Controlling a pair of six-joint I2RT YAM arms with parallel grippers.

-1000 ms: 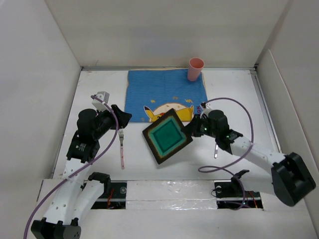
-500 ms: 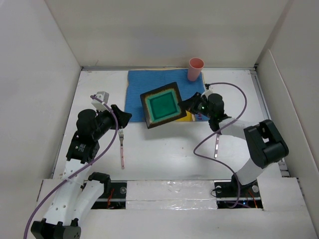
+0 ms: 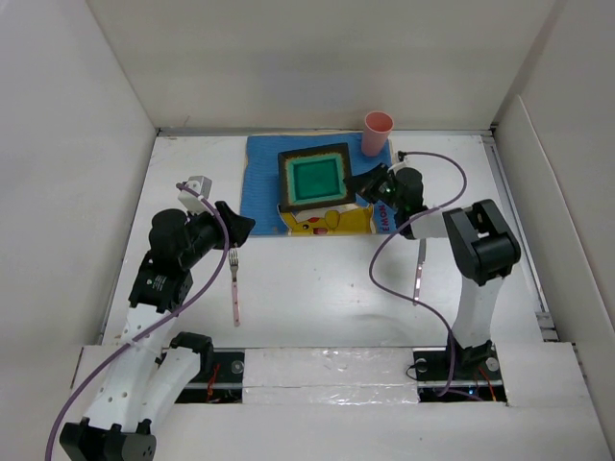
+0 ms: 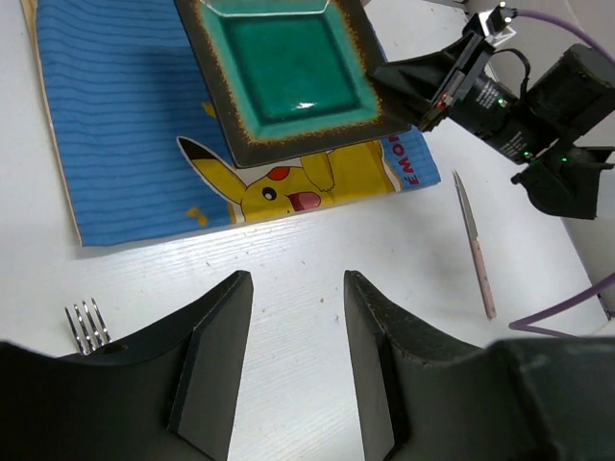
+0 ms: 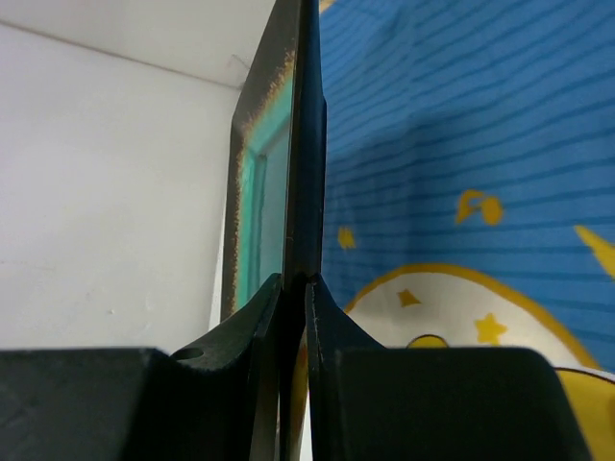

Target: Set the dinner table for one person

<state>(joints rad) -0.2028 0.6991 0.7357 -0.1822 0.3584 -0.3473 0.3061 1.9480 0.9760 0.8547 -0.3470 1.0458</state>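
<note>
The square dark plate (image 3: 317, 180) is hanging with its green centre up above the blue cartoon placemat (image 3: 261, 186), so the robot's right gripper goes on lowering it until it rests there and then lets go.
My right gripper (image 3: 362, 182) is shut on the right rim of a square dark plate with a green centre (image 3: 316, 177), holding it over the blue cartoon placemat (image 3: 261, 171) on the white dinner table (image 3: 317, 288). In the right wrist view the plate (image 5: 288, 144) runs edge-on between the shut jaws. It also shows in the left wrist view (image 4: 288, 77). My left gripper (image 4: 296, 288) is open and empty above the table, right of a pink-handled fork (image 3: 233, 285). A pink-handled knife (image 3: 419, 273) lies at the right.
A pink cup (image 3: 377, 133) stands at the placemat's far right corner. White panels wall the table on the left, back and right. A purple cable loops over the table beside the right arm.
My right gripper has carried the plate from the table's middle away from me, up over the placemat. The left arm has not moved.
</note>
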